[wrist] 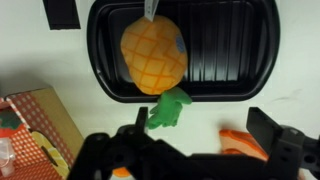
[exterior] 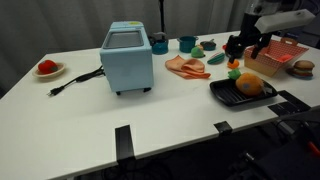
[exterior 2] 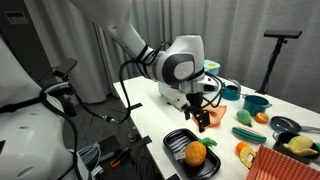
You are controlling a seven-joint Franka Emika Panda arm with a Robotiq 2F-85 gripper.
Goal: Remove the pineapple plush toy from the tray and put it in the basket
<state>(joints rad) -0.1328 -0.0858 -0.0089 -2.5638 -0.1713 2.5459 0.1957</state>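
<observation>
Next, I move back over the tray and grab the toy by its orange body [exterior 2: 195, 154], because my open gripper is hovering past the pineapple plush toy's green leaves.
The pineapple plush toy [wrist: 153, 55] lies in the black tray [wrist: 230, 60], its green leaves [wrist: 168, 108] hanging over the tray's rim onto the table. Both exterior views show the toy [exterior: 248, 86] [exterior 2: 196, 152] in the tray [exterior: 222, 93] [exterior 2: 178, 140]. My gripper [wrist: 200, 130] is open and empty, hovering above the table just beside the tray; both exterior views show it above the table [exterior: 245, 45] [exterior 2: 203, 115]. The red basket [exterior: 278, 55] [exterior 2: 275, 165] [wrist: 40, 125] stands next to the tray and holds other things.
A blue toaster [exterior: 127, 58] with a black cord stands mid-table. A plate with a red toy [exterior: 47, 68] sits far off. A crumpled cloth [exterior: 185, 67], a teal bowl [exterior: 187, 43], a small orange ball [exterior: 233, 73] and a burger [exterior: 303, 68] lie around. An orange toy [wrist: 245, 145] lies under the gripper.
</observation>
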